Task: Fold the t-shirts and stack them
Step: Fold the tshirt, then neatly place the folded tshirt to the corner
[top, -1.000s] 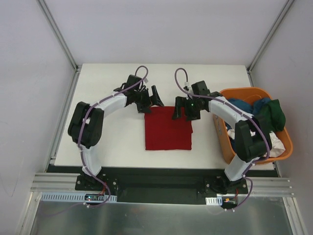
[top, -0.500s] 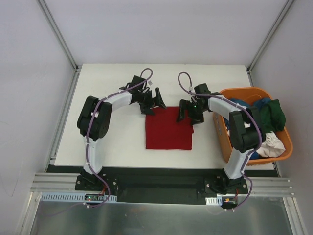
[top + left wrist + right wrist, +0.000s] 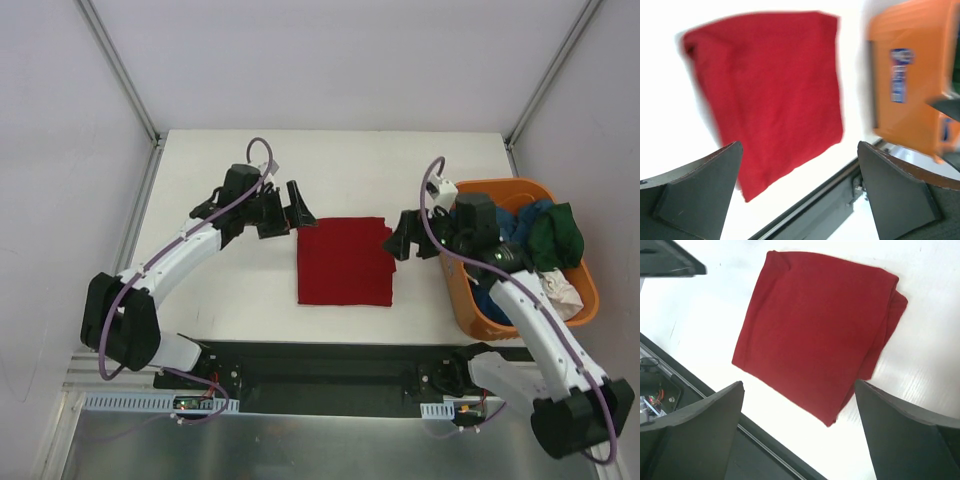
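Note:
I expect the whole folded rectangle to slide along flat when I pull the dark red t-shirt (image 3: 344, 263) by its edge, because its layers (image 3: 392, 261) lie in a neat stack.
The dark red t-shirt (image 3: 344, 262) lies folded into a flat rectangle on the white table; it also shows in the left wrist view (image 3: 770, 85) and the right wrist view (image 3: 815, 330). My left gripper (image 3: 290, 210) is open and empty, just left of the shirt's far left corner. My right gripper (image 3: 402, 240) is open and empty, just right of the shirt's far right corner. Blue (image 3: 505, 218), dark green (image 3: 558, 235) and white (image 3: 560, 292) t-shirts lie bunched in the basket.
An orange plastic basket (image 3: 462, 290) stands at the table's right edge, also in the left wrist view (image 3: 910, 85). The black mounting rail (image 3: 330, 350) runs along the table's near edge. White walls enclose the table.
Both arms have pulled outward from the folded red shirt, left arm to the left, right arm to the right toward the basket. The shirt has not moved.

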### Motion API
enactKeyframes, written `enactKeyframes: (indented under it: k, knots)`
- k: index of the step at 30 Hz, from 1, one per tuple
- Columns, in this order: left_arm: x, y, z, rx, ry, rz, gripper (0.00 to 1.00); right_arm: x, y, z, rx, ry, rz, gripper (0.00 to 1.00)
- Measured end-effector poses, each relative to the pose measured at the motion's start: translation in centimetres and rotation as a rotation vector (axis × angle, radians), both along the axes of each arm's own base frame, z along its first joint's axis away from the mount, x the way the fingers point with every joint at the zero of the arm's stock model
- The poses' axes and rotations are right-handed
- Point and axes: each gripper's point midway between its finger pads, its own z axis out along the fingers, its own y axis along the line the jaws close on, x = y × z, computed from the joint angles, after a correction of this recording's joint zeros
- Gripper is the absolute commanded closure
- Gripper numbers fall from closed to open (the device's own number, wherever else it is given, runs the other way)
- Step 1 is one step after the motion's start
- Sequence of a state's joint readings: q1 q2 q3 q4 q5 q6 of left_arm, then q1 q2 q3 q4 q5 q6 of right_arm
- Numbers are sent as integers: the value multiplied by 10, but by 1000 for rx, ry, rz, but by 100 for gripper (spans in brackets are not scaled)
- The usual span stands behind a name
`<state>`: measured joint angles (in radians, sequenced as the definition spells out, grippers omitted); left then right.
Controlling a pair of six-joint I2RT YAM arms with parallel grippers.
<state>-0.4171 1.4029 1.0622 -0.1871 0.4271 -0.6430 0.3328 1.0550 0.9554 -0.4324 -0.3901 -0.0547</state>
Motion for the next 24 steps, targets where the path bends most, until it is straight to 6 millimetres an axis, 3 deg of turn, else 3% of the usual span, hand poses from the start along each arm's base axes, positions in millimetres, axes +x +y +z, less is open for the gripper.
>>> enactKeyframes:
  k: [3,8,15,18,21,22,24]
  knots:
    - [-10,9,-33,52,75,20,1,-28,-12,-1,7,-49,-11,4]
    - [-26,18,-83,128,226,31,1,-49,-29,-16,-18,-50,-66,4]
    - [-30,17,-94,157,254,46,1,-60,-38,-60,-55,93,-137,4]
    - [-28,16,-108,186,281,55,10,-63,-41,-68,-66,119,-158,4]
    - [-30,16,-133,223,351,62,25,-62,-44,-65,-65,101,-173,4]
    - [-30,16,-142,236,376,66,26,-61,-44,-64,-66,95,-177,4]
    - [-29,12,-151,242,415,62,41,-61,-46,-63,-70,91,-183,4]
